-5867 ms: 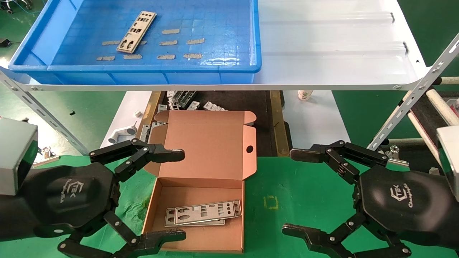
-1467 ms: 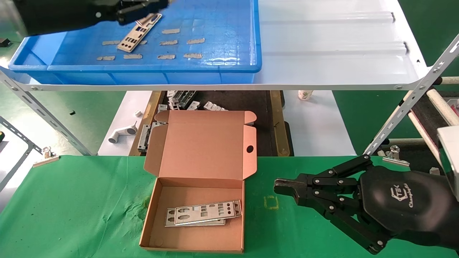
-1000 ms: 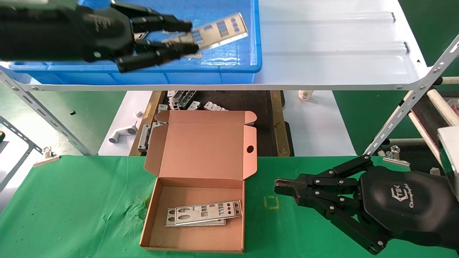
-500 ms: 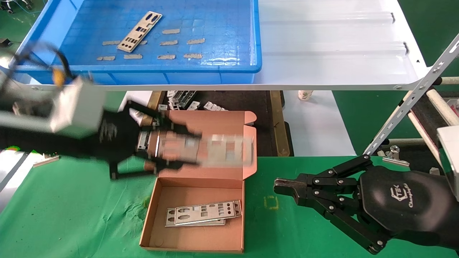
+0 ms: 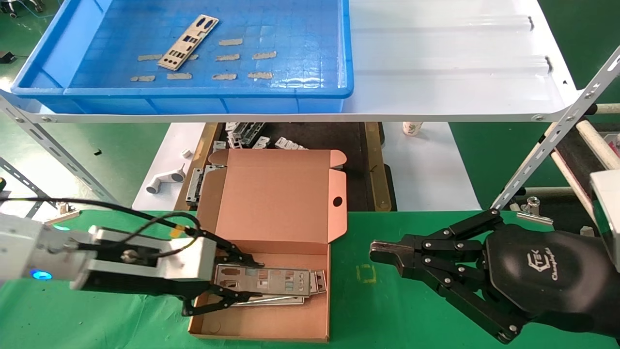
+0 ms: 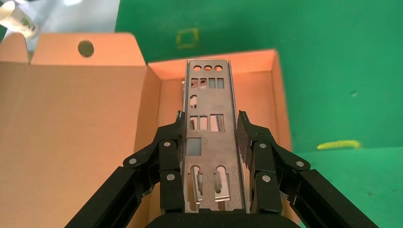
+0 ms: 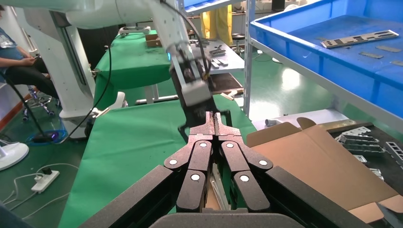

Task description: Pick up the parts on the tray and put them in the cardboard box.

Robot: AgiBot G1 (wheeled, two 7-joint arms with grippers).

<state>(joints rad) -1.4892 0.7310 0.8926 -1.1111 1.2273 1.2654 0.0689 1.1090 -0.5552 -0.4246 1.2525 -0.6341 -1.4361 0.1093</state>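
The silver punched part (image 5: 285, 281) is hanging flat between the cardboard box's sides. My left gripper keeps moving it down until it touches the parts (image 5: 280, 301) below, then lets go.
My left gripper (image 5: 249, 279) reaches in from the left, shut on a silver punched part (image 5: 271, 281) by its long edges. It holds the part flat above the open cardboard box (image 5: 271, 331), still well clear of the parts (image 5: 273, 301) lying on the box floor. The left wrist view shows the held part (image 6: 209, 95) between the fingers (image 6: 247, 133), over the box (image 6: 71, 118). Another part (image 5: 188, 42) lies in the blue tray (image 5: 193, 92) on the shelf. My right gripper (image 5: 375, 252) hovers shut and empty above the green cloth, right of the box, fingertips together (image 7: 213, 116).
The white ridged shelf sheet (image 5: 455, 58) carries the tray above the box, and beige tape scraps (image 5: 227, 58) dot the tray floor. Small metal brackets (image 5: 252, 135) and a white pipe fitting (image 5: 162, 182) lie behind the box. A slanted perforated strut (image 5: 557, 135) rises at right.
The left gripper took a part from the tray, swung it down past the lid, and now holds it above the box. The right gripper went from open to shut, then stayed still.
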